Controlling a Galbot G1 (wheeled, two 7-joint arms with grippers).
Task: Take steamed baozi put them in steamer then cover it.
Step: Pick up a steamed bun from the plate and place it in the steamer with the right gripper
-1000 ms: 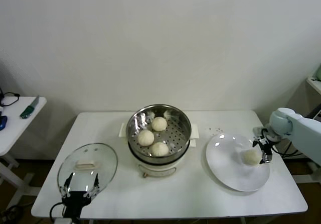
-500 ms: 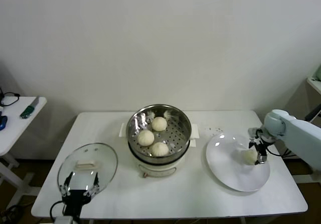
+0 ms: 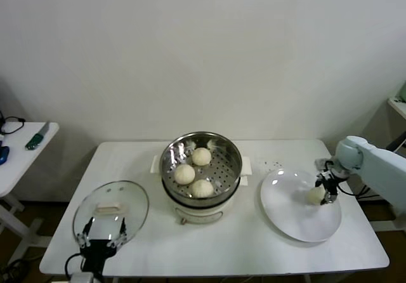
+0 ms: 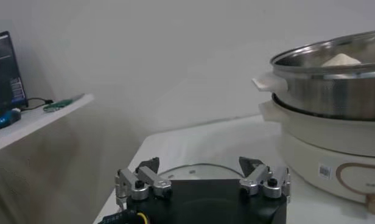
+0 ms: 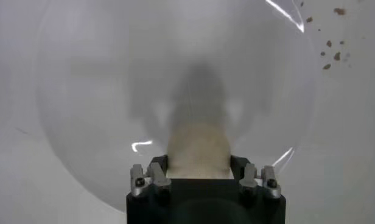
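Note:
My right gripper should keep carrying the fourth baozi, because the steamer's side (image 3: pixel 224 167) toward the plate is clear of baozi. It should go on until the fourth baozi sits on that open part of the steamer's bottom (image 3: pixel 220 171).
Three cream-white baozi (image 3: pixel 201 157) lie in the steel steamer (image 3: pixel 235 159) on its cream pot base at the table's middle. A fourth baozi (image 3: pixel 314 195) is over the white plate (image 3: pixel 285 207) on the right. My right gripper (image 3: pixel 323 191) is shut on it; in the right wrist view the bun (image 5: pixel 198 146) sits between the fingers, its shadow falling on the plate (image 5: pixel 84 91) beneath. My left gripper (image 3: pixel 100 242) is open and empty at the front left, by the glass lid (image 3: pixel 111 208). The left wrist view shows that gripper (image 4: pixel 199 167) and the steamer (image 4: pixel 333 91).
A small side table (image 3: pixel 19 150) with a teal tool stands at the far left. Dark crumbs (image 3: pixel 274 164) lie behind the plate. The lid lies flat near the front left table edge. The pot's control knob (image 3: pixel 183 219) faces front.
My right gripper moved left onto the baozi on the plate and closed around it. The left arm stayed where it was.

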